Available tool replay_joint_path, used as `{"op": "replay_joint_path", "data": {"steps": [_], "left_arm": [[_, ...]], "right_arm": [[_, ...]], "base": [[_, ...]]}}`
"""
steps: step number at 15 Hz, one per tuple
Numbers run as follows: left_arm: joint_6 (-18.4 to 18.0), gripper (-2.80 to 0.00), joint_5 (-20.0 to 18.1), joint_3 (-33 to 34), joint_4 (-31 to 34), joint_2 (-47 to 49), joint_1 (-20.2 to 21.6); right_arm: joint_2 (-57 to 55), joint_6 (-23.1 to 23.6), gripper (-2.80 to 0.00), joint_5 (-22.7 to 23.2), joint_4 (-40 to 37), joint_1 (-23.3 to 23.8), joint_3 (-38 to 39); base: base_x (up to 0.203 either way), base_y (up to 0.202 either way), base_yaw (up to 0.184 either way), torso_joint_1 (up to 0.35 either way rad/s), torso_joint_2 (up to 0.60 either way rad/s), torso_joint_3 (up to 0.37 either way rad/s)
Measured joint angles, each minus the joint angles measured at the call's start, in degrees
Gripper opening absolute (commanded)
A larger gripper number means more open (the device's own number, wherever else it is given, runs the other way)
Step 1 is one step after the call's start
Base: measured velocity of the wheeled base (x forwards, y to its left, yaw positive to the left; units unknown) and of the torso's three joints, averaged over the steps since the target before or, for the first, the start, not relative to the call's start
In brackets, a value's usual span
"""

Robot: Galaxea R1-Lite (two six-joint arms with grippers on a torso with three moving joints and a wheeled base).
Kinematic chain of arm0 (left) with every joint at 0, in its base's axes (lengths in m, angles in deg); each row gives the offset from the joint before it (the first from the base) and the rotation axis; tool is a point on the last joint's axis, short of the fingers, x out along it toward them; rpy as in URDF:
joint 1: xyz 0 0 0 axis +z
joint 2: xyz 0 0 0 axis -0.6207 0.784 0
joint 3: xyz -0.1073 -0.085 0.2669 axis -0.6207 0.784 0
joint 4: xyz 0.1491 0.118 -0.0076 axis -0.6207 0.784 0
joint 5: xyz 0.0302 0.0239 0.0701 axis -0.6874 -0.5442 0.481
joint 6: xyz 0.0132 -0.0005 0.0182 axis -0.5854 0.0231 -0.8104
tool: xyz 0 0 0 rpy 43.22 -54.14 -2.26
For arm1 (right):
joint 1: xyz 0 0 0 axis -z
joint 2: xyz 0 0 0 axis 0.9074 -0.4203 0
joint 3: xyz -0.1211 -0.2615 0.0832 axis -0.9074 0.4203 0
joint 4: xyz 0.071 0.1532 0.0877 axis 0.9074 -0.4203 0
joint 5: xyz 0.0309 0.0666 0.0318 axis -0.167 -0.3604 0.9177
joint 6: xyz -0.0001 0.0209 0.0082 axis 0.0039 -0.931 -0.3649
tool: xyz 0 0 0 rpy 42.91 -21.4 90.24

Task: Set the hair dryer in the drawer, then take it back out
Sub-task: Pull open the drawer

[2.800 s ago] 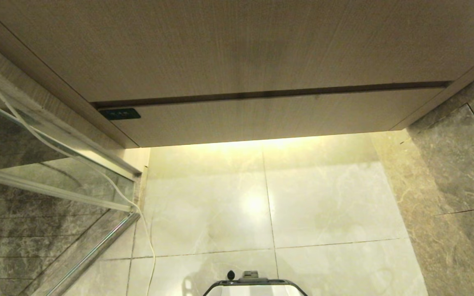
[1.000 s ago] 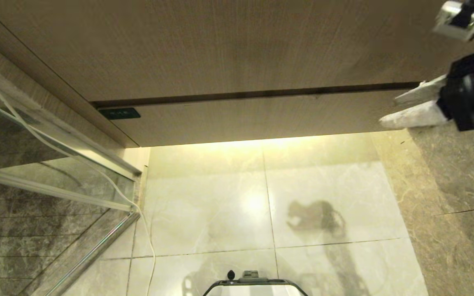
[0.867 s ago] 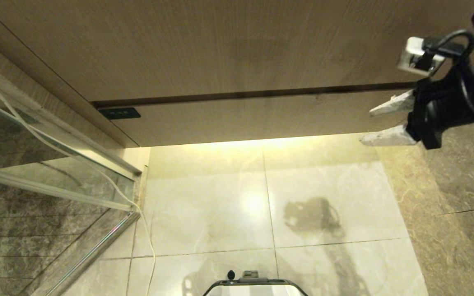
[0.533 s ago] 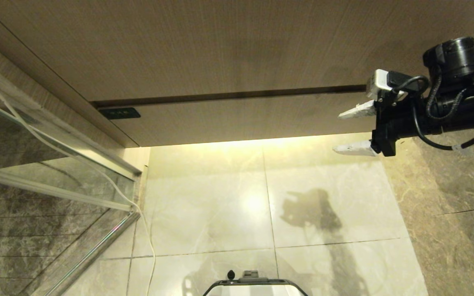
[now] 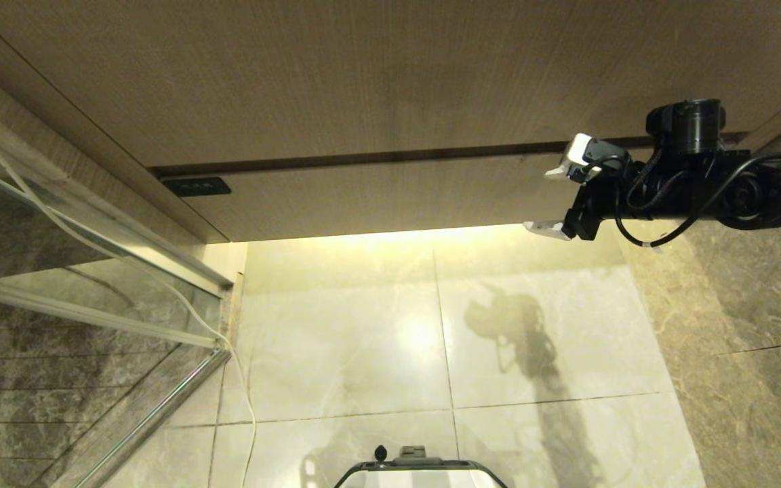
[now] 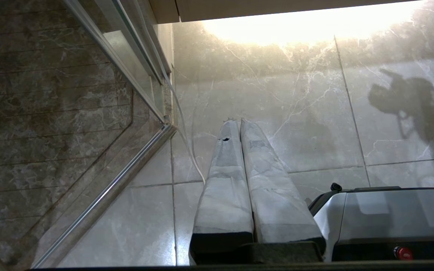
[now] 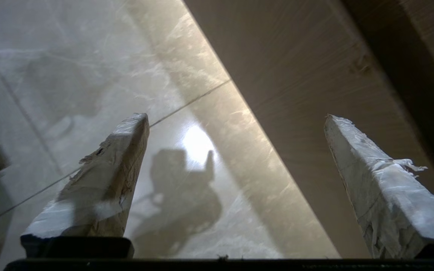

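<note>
The dark gap lies beyond my right gripper's upper finger, which is before the drawer front (image 5: 532,180), so I should move that finger into the gap (image 5: 526,150) before pulling.
The drawer (image 5: 397,193) is closed, a plain light-wood front with a small black label (image 5: 196,187) at its left end. The hair dryer is out of view. My right gripper (image 5: 537,201) hovers open in front of the drawer's right end, one finger near the dark gap above the front and the other near its lower edge. The right wrist view shows the right gripper (image 7: 235,117) holding nothing, its fingers wide apart before the drawer front (image 7: 296,94). My left gripper (image 6: 238,121) is parked high above the floor, shut and empty.
A taller wood panel (image 5: 363,74) runs above the drawer. A glass shower door (image 5: 92,271) stands at the left, with a white cord (image 5: 228,352) hanging beside it. A dark marble wall (image 5: 756,271) closes the right side. My base (image 5: 421,471) sits on the pale floor tiles.
The right arm has swung in from the upper right, travelling left and down along the drawer front. Its jaws have spread wider. The drawer stays closed.
</note>
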Motion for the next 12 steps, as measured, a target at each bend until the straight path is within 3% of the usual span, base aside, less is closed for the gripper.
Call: {"op": "replay_joint_path", "data": {"steps": [5, 12], "left_arm": [[-0.01, -2.80, 0.02, 0.00, 0.00, 0.00, -0.02], [-0.01, -2.80, 0.01, 0.00, 0.02, 0.00, 0.00]], "right_arm": [[-3.09, -0.25, 0.00, 0.79, 9.15, -0.01, -1.47], [-2.85, 0.97, 0.00, 10.66, 10.47, 0.16, 1.93]], "base": [[0.000, 0.000, 0.000, 0.000, 0.00, 0.000], [0.000, 0.000, 0.000, 0.000, 0.00, 0.000]]}}
